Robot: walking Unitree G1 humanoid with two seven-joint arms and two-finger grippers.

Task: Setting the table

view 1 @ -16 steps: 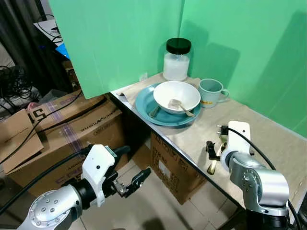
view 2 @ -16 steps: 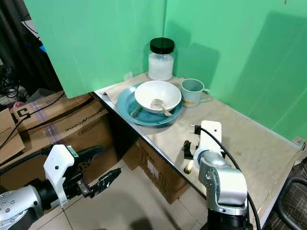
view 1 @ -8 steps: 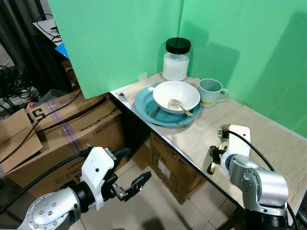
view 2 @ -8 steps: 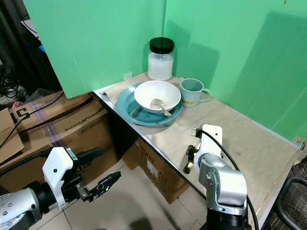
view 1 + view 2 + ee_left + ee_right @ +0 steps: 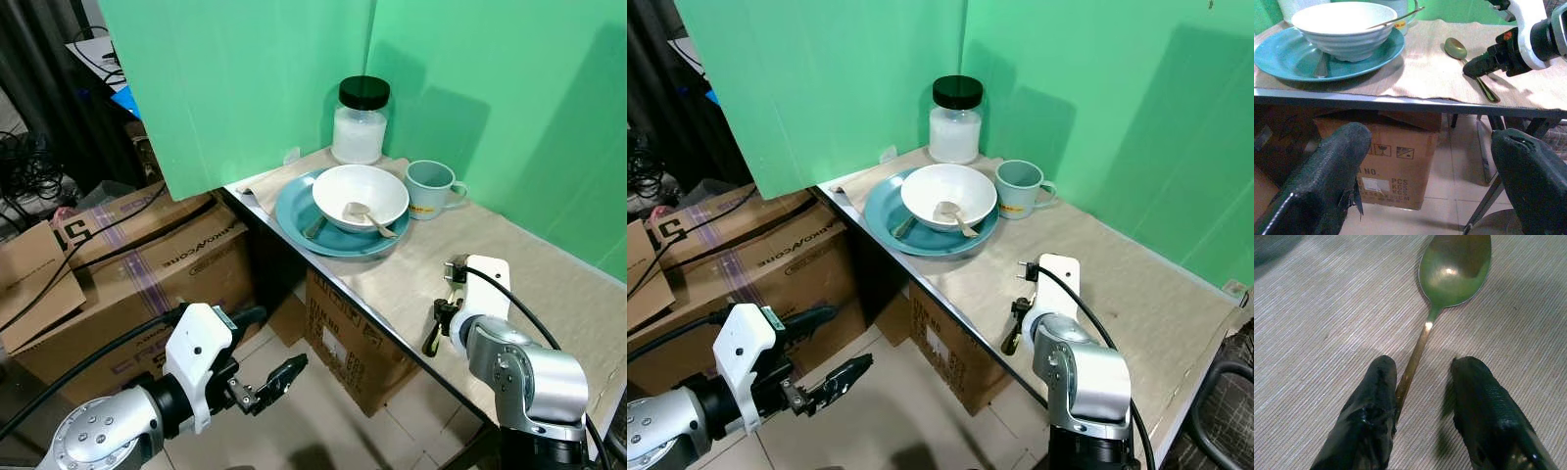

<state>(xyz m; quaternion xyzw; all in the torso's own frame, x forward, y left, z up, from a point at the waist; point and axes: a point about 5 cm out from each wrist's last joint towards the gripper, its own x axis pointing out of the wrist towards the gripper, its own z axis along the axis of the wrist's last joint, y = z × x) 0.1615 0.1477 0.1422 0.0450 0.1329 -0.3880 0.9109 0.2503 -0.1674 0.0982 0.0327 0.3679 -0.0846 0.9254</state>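
My right gripper will make the gold spoon (image 5: 1456, 273) turn into line with its fingers when it closes and lifts, because the slim handle (image 5: 1415, 356) is slanted between those fingers.
A gold spoon (image 5: 1454, 264) lies flat on the beige table mat (image 5: 509, 255) near the table's front edge, its bowl pointing away from the edge. My right gripper (image 5: 1422, 369) is closing low over the mat, one finger on each side of the spoon's handle. The left-hand finger (image 5: 1374, 401) touches the handle. From the left wrist view, the spoon (image 5: 1455, 48) and right gripper (image 5: 1474, 66) sit right of the plate. A white bowl (image 5: 361, 191) holding a utensil rests on a blue plate (image 5: 294, 211). My left gripper (image 5: 274, 377) hangs open off the table's front edge.
A pale green mug (image 5: 428, 186) and a black-lidded jar (image 5: 361, 122) stand behind the plate against green screens (image 5: 255, 69). Cardboard boxes (image 5: 127, 259) sit on the floor at left, and another box (image 5: 343, 338) is under the table. Cables lie at far left.
My right gripper has shifted slightly right and lower along the spoon's handle near the table edge. The left gripper has sunk slightly.
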